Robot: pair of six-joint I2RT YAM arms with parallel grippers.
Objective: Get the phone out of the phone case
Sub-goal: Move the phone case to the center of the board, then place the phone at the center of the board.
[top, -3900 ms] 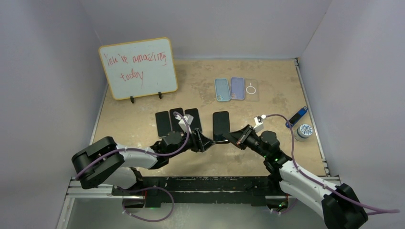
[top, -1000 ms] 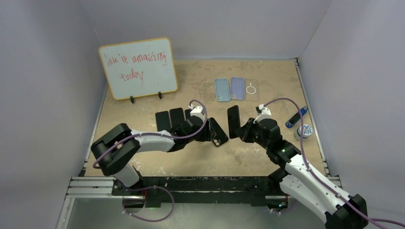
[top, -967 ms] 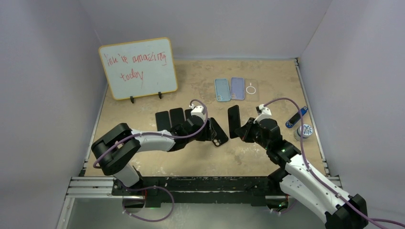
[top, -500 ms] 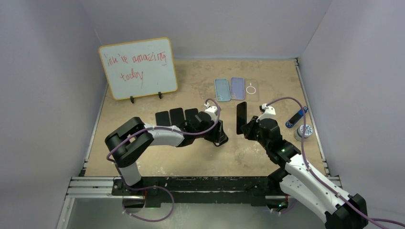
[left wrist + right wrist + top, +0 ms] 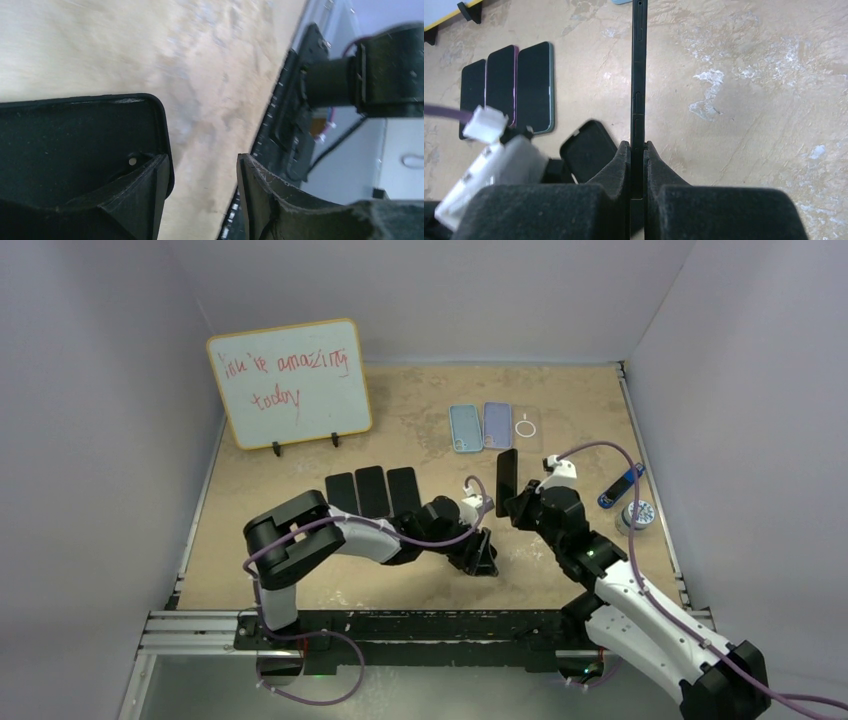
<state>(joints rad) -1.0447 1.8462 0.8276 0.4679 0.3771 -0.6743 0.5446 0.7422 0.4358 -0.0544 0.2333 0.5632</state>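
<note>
I should keep moving my right gripper to the side of the dark phones and let go of the phone next to them, because the black phone (image 5: 507, 483) is clear of its case and there is open space (image 5: 435, 478) there.
The black phone (image 5: 507, 480) stands on edge, pinched at its lower end by my right gripper (image 5: 515, 502). In the right wrist view the phone (image 5: 638, 65) rises as a thin black strip from between the shut fingers of the right gripper (image 5: 638, 145). The empty black phone case (image 5: 483, 558) lies low on the table right of centre, apart from the phone. My left gripper (image 5: 478, 545) is at the case. In the left wrist view the gripper (image 5: 202, 165) is open, bare table shows between its fingers, and the left finger (image 5: 142, 195) overlaps the case (image 5: 75, 145).
Three dark phones (image 5: 372, 490) lie side by side left of centre. A blue case (image 5: 464, 427), a purple case (image 5: 497, 425) and a clear case (image 5: 527, 427) lie at the back. A whiteboard (image 5: 290, 382) stands back left. A blue stick (image 5: 622, 483) and a round roll (image 5: 637, 513) sit at the right edge.
Phone and case, together between both grippers at first, are now apart. My left arm swept the case right and toward the near edge. The right gripper carried the upright phone slightly back.
</note>
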